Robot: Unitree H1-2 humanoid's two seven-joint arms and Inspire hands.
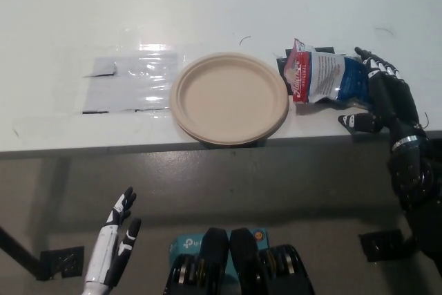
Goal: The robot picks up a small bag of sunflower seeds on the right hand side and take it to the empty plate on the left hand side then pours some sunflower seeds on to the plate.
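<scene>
My gripper will tip the seed bag point(331, 77) over the plate, and only a few seeds will trickle out because the red end point(299, 72) is creased and pinched.
A small red, white and blue bag of sunflower seeds point(330, 79) lies flat on the white table, just right of an empty tan paper plate point(230, 97). My black right hand point(384, 97) is open around the bag's right end, fingers spread above and thumb below it; whether it touches the bag I cannot tell. The bag's right edge is hidden behind the hand. My white left hand point(114, 243) rests open at the lower left, below the table's front edge.
A clear plastic sheet point(131, 82) is taped to the table point(207, 5) left of the plate. The table's front edge runs across the picture just below the plate. A teal box point(188, 245) sits on the floor below.
</scene>
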